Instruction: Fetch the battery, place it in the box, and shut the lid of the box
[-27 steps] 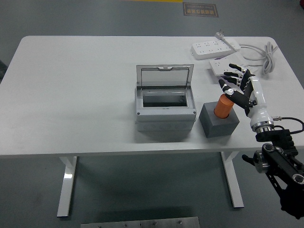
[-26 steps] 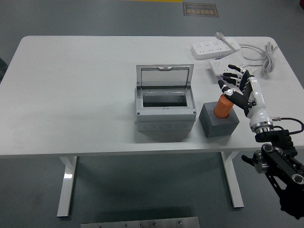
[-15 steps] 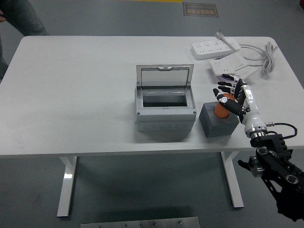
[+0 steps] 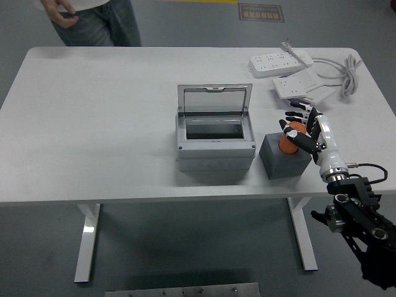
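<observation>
My gripper will lift the orange battery [image 4: 288, 145], and it will slide out and leave an empty round hole, because it rises well above the foam block's flat top [image 4: 271, 151].
The orange battery [image 4: 287, 143] stands upright in a dark grey foam block [image 4: 283, 162] right of the box. The grey box [image 4: 215, 150] sits mid-table with its clear lid [image 4: 215, 100] hinged up at the back and its inside bare. My right hand [image 4: 292, 124] has come in from the lower right and is pressed against the battery's top and right side. Its fingers are still spread, with the thumb across the battery's front, and the battery remains seated in the block. My left arm is out of the picture.
Two white power strips [image 4: 279, 61] [image 4: 303, 85] and a coiled white cable [image 4: 348, 73] lie at the back right, just behind my hand. A person [image 4: 93, 18] stands beyond the table's far left corner, one hand hanging loose.
My right hand has dropped and moved left, from above and behind the battery to right against it. A person has walked into view at the top left.
</observation>
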Action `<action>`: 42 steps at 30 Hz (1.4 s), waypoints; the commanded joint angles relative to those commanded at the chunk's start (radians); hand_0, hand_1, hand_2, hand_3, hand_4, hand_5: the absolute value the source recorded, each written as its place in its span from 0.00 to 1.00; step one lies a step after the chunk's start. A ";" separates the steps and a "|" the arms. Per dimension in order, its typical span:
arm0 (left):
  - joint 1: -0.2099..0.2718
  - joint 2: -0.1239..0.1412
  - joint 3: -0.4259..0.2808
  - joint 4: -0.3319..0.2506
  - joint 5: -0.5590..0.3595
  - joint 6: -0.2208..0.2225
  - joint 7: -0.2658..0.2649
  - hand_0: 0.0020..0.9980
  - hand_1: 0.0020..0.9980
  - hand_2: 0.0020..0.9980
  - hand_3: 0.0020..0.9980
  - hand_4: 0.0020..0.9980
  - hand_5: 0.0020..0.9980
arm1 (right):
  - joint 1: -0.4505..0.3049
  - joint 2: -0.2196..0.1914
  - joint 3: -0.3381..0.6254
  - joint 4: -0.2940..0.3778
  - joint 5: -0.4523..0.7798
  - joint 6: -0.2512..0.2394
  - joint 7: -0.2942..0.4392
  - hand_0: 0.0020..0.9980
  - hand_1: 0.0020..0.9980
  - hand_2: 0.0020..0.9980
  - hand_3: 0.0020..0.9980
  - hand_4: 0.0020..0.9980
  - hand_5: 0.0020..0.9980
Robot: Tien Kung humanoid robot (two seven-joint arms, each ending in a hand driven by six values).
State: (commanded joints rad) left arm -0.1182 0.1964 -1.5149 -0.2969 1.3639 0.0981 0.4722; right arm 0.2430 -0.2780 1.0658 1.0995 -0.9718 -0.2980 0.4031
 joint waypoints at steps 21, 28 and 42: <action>-0.004 -0.005 -0.005 0.002 0.021 -0.002 -0.001 0.56 0.71 0.62 0.59 0.65 0.16 | -0.007 0.005 -0.046 -0.018 0.031 -0.033 0.009 0.70 0.62 0.61 0.65 0.76 0.17; -0.002 -0.005 -0.007 0.000 0.026 0.000 0.003 0.55 0.72 0.62 0.59 0.65 0.16 | -0.006 0.006 -0.065 -0.011 0.029 -0.055 0.003 0.58 0.62 0.63 0.63 0.64 0.07; -0.003 -0.010 -0.018 -0.001 0.049 -0.011 0.011 0.55 0.72 0.62 0.59 0.65 0.16 | 0.004 0.008 -0.097 0.002 0.040 -0.084 0.006 0.62 0.53 0.58 0.60 0.52 0.00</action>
State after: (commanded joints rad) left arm -0.1208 0.1868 -1.5326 -0.2982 1.4128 0.0871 0.4834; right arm 0.2472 -0.2704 0.9685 1.1017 -0.9323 -0.3819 0.4091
